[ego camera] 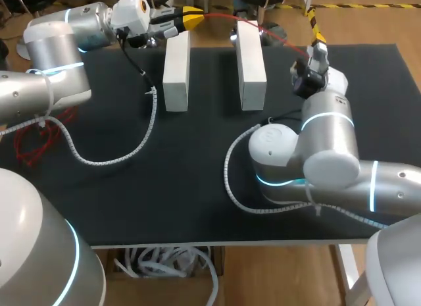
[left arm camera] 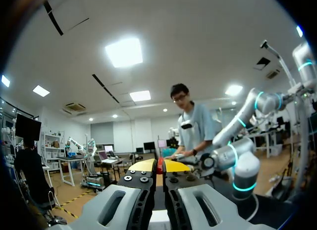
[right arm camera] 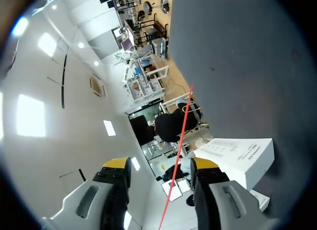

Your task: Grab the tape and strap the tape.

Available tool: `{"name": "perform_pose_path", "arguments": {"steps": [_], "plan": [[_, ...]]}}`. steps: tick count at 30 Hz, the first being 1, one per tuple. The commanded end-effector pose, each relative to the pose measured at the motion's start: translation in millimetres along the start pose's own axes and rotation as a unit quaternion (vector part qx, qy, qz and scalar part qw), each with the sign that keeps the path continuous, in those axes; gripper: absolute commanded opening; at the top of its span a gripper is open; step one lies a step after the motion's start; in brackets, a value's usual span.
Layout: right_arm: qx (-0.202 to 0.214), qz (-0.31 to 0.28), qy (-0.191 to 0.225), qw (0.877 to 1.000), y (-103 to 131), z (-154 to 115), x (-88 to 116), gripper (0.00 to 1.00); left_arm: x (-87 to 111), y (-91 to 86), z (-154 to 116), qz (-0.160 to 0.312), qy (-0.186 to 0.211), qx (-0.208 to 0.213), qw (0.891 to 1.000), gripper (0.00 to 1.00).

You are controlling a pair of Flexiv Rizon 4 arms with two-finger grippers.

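My gripper will make the red tape (ego camera: 227,16) sag into a loose bow when it carries the tape's end, because the tape bends in a gentle curve (ego camera: 268,31) between my grippers.
A thin red tape (ego camera: 263,31) is stretched in the air above the far edge of the black table (ego camera: 197,161), passing over the right one of two white blocks (ego camera: 176,70) (ego camera: 250,66). My left gripper (ego camera: 192,18) is at the far left end, shut on the tape's end; in the left wrist view a red sliver (left arm camera: 159,166) shows pinched between its yellow tips (left arm camera: 159,165). My right gripper (ego camera: 318,37) is at the far right. In the right wrist view its fingers (right arm camera: 161,164) stand apart with the tape (right arm camera: 179,146) running between them, close to one finger (right arm camera: 204,164). A white block (right arm camera: 237,158) lies beyond it.
A white ribbed hose (ego camera: 152,115) from the left arm trails over the table's left half. Another hose (ego camera: 230,174) loops near the right arm's base. A bundle of red cable (ego camera: 36,138) lies by the left edge.
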State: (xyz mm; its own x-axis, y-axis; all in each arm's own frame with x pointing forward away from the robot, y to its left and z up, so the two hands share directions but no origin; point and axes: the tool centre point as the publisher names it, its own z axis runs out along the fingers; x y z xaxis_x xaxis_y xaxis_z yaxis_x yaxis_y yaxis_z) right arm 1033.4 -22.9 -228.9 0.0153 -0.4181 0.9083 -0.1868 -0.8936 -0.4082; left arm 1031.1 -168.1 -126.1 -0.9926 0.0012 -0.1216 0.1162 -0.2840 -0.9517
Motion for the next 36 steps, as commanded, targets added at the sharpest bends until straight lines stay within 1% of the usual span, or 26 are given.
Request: {"name": "perform_pose_path", "arguments": {"steps": [1, 4, 7, 13, 24, 36], "plan": [[-0.001, -0.003, -0.006, 1.0, 5.4, -2.0, 5.6, 0.63, -0.9, 0.7, 0.0, -0.001, 0.001, 0.0, 1.0, 0.0], [-0.004, -0.007, -0.008, 1.0, 10.2, -3.0, 6.7, 0.63, -0.9, 0.7, 0.0, -0.001, 0.001, 0.0, 1.0, 0.0], [-0.003, -0.01, -0.009, 1.0, 14.2, -3.7, 8.5, 0.6, -0.9, 0.7, 0.0, -0.001, 0.001, 0.0, 1.0, 0.0], [-0.004, -0.008, -0.009, 1.0, 18.0, -2.4, 13.8, 0.51, -0.9, 0.7, 0.0, -0.001, 0.001, 0.0, 1.0, 0.0], [-0.008, -0.007, -0.005, 1.0, 25.7, 1.4, 19.6, 0.49, -0.9, 0.7, 0.0, -0.001, 0.001, 0.0, 1.0, 0.0], [-0.009, -0.008, -0.005, 1.0, 28.3, 0.0, 19.9, 0.45, -0.9, 0.7, 0.0, -0.001, 0.001, 0.0, 1.0, 0.0]]}}
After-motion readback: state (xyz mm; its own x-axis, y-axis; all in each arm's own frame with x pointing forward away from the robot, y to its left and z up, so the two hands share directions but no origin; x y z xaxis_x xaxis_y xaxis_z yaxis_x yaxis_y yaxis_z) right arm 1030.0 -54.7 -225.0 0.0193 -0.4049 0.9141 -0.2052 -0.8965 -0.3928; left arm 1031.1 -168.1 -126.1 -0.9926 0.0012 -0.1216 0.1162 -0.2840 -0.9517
